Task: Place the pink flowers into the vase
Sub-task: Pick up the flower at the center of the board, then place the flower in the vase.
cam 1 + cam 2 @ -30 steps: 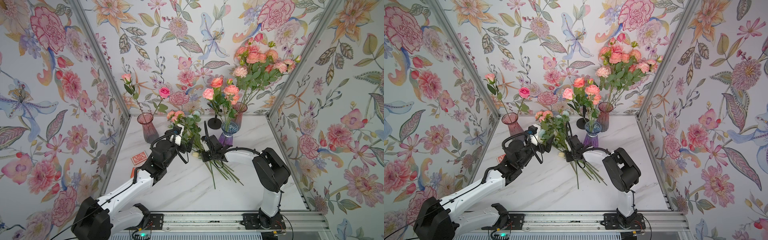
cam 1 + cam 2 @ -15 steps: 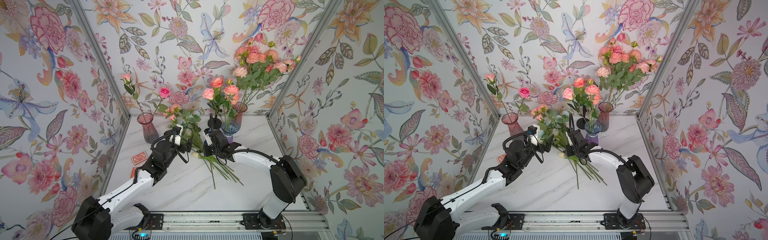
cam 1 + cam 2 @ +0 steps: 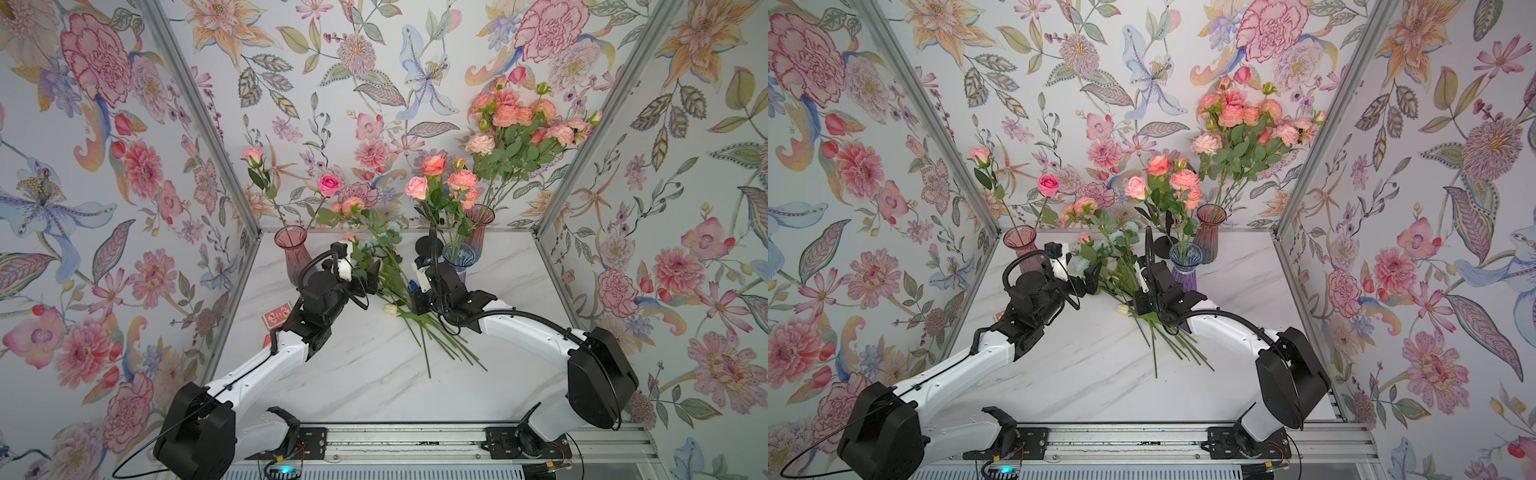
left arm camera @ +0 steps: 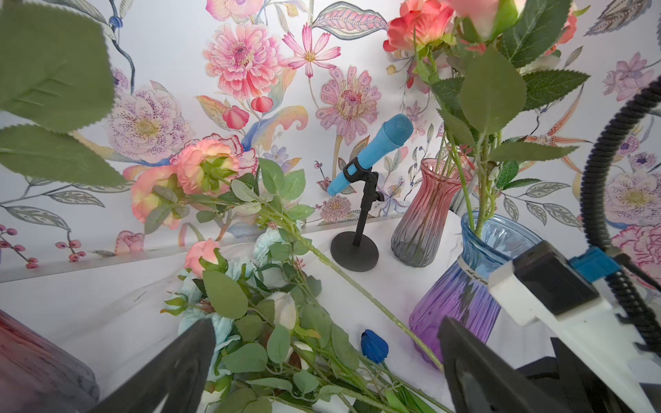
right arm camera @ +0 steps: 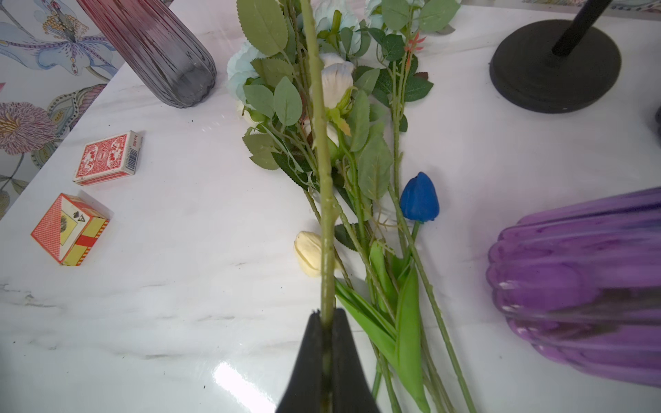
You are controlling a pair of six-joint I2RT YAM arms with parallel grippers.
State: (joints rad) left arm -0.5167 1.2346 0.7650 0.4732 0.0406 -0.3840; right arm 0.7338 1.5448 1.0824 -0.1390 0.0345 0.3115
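The pink flower's stem [image 4: 406, 331] is clear of the pile in my right gripper, so I should keep moving my left gripper until its fingers straddle the stem's middle [image 4: 346, 276].
My right gripper [image 5: 327, 318] is shut on the lower green stem [image 5: 323, 161] of a pink flower and holds it off the table. Its salmon-pink bloom [image 3: 352, 204] [image 4: 200, 168] hangs near the back wall, between the vases. In both top views the right gripper [image 3: 413, 299] [image 3: 1138, 301] sits beside the blue-purple vase [image 3: 457, 255], which holds pink roses. My left gripper [image 4: 325, 332] [image 3: 363, 274] is open above the flower pile [image 3: 386, 286], holding nothing. A red-grey vase [image 3: 293, 249] at back left holds two pink roses. A pink-grey vase [image 3: 478, 224] holds a large pink bunch.
White, pale-blue and cream blooms and a blue tulip [image 5: 419, 196] lie in the pile with a small pink bud [image 4: 200, 252]. A blue microphone on a black stand [image 4: 361, 214] is at the back. Two card boxes [image 5: 107, 157] [image 5: 69, 229] lie at the left edge.
My right gripper has risen and moved toward the back, lifting the pink flower out of the pile; its bloom now stands higher. The left arm has moved its gripper slightly back and to the left.
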